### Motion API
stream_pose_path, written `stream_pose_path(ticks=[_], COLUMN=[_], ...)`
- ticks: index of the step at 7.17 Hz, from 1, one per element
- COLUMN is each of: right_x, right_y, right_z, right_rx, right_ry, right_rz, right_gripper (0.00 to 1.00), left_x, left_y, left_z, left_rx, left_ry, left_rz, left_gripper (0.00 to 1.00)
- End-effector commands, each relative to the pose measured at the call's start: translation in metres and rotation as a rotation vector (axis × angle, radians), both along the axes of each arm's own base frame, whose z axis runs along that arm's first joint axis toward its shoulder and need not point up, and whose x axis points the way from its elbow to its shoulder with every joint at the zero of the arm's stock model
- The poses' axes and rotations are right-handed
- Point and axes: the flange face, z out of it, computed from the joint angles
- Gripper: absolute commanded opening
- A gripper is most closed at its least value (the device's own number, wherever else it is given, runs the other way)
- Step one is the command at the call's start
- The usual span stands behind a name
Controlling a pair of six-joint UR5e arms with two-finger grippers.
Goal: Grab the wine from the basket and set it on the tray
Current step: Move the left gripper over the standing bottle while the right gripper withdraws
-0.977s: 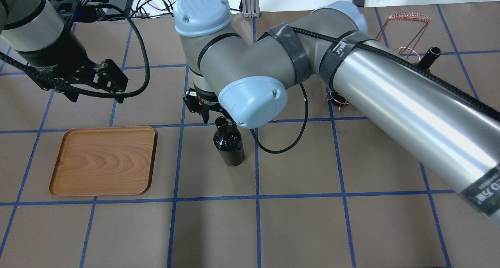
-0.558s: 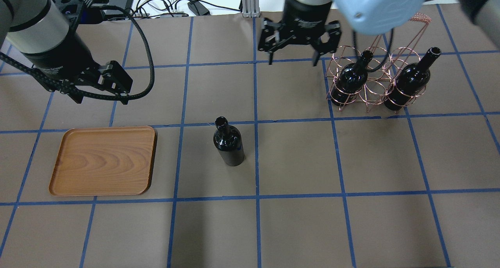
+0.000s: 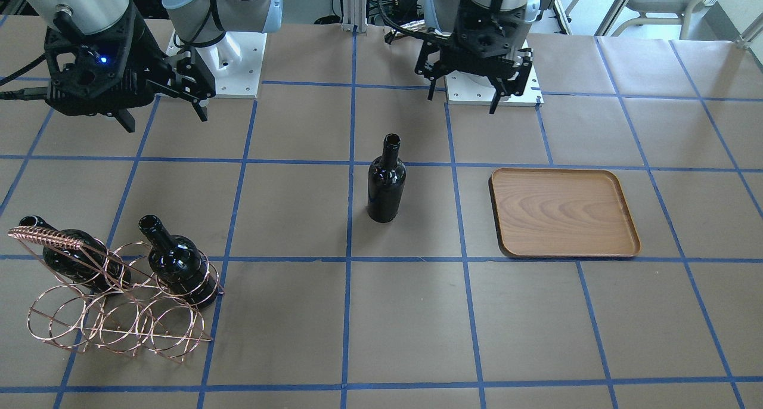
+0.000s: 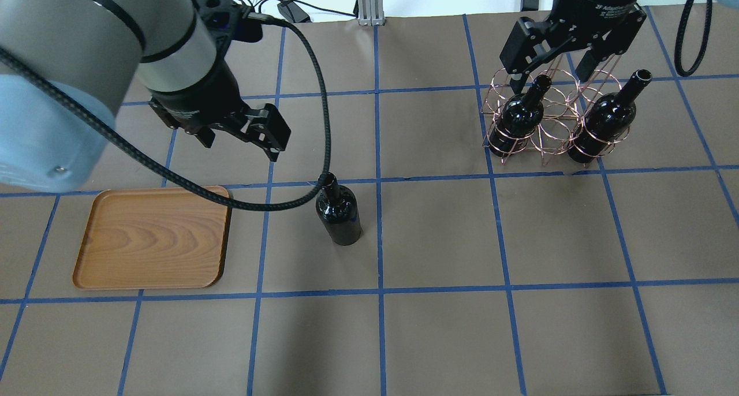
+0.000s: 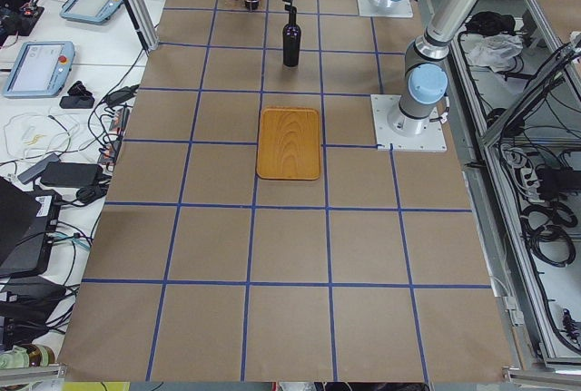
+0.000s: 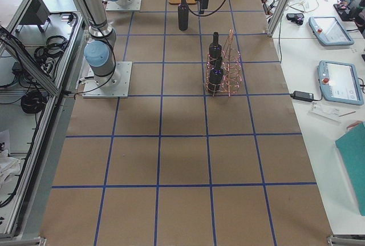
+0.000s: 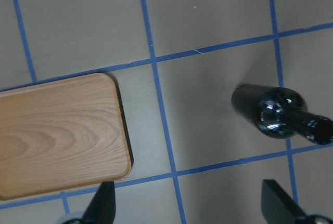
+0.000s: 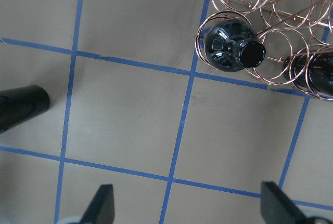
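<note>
The wine bottle [image 3: 385, 192] is standing short of the tray and closer to my left gripper, so my left gripper should first grab the bottle by its neck [image 3: 391, 147].
One wine bottle [image 4: 338, 211] stands upright on the table, to the right of the wooden tray [image 4: 153, 237]; it also shows in the front view [image 3: 386, 182] and in the left wrist view [image 7: 270, 115]. My left gripper [image 4: 239, 142] is open and empty, raised behind the gap between the tray and this bottle. The copper wire basket [image 4: 548, 130] stands at the back right and holds two more bottles [image 4: 519, 116] [image 4: 606, 122]. My right gripper [image 4: 548, 75] is open and empty, raised over the bare table, in front of the basket and to its left.
The two arm bases [image 3: 229, 57] [image 3: 495, 93] stand on the robot's side of the table. Cables [image 4: 242, 3] lie beyond the table's far edge. The tray [image 3: 563, 212] holds nothing. Blue tape lines grid the brown table [image 4: 439, 332].
My right gripper has left the standing bottle's neck and moved right toward the basket. My left arm has moved right, toward the standing bottle. The bottle has not moved.
</note>
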Motion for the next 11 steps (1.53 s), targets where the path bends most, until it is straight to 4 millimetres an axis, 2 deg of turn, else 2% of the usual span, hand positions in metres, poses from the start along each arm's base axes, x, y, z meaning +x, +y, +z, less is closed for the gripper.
stream_pose_path(ticks=[1, 4, 7, 9, 10, 11], right_x=[-0.005, -0.005, -0.006, -0.008, -0.008, -0.008], right_y=[0.009, 0.012, 0.011, 0.013, 0.014, 0.014], right_z=[0.001, 0.001, 0.002, 0.001, 0.002, 0.002], right_rx=[0.007, 0.004, -0.002, 0.007, 0.005, 0.004], right_ry=[0.037, 0.037, 0.040, 0.055, 0.055, 0.057], right_rz=[-0.064, -0.054, -0.052, -0.053, -0.053, -0.053], right_gripper=[1.00, 1.00, 1.00, 1.00, 1.00, 1.00], left_x=[-0.026, -0.048, -0.053, -0.054, -0.055, -0.055], left_y=[0.009, -0.025, -0.043, -0.045, -0.045, -0.045], left_z=[-0.014, -0.066, -0.115, -0.121, -0.123, -0.125], left_rx=[0.008, 0.025, 0.046, 0.058, 0.062, 0.075], left_ry=[0.005, 0.086, 0.078, 0.076, 0.077, 0.075], left_rz=[-0.044, -0.031, -0.045, -0.051, -0.051, -0.049], left_gripper=[1.00, 1.00, 0.99, 0.90, 0.76, 0.76])
